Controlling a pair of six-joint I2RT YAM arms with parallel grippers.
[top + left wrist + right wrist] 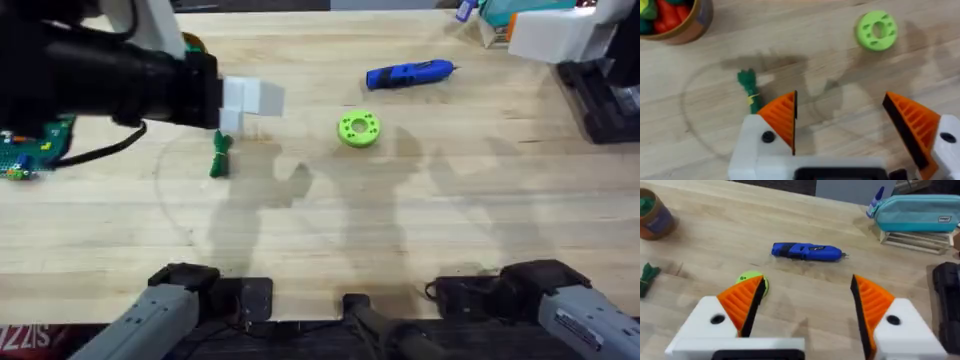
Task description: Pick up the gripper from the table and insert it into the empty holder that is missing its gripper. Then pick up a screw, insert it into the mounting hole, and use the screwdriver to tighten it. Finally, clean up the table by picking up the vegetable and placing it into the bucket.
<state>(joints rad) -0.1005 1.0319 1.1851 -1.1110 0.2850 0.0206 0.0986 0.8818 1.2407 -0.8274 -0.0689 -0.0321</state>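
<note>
The dark-green leafy vegetable (747, 81) will hold together as one bunch when I carry it to the bucket, because a yellow band (753, 96) goes around the vegetable's stems.
The dark-green leafy vegetable (219, 155) (750, 90) (647, 277) lies on the wooden table, left of centre. My left gripper (258, 100) (840, 100) hovers open just above and beside it, its orange pads (782, 117) wide apart with nothing between them. The orange bucket (695, 22) (657, 217), holding toy pieces, stands behind the vegetable, partly hidden under the left arm in the overhead view. The blue screwdriver (410, 73) (807, 251) lies at the back centre. My right gripper (530, 35) (807, 282) hangs open at the far right. The loose gripper, holder and screw are out of view.
A bright green ring-shaped disc (358, 128) (876, 31) sits mid-table. A teal pencil case (915, 212) rests on a wooden stand at the back right. A green toy-brick baseplate (30, 150) lies at the left edge, black equipment (605, 100) at the right.
</note>
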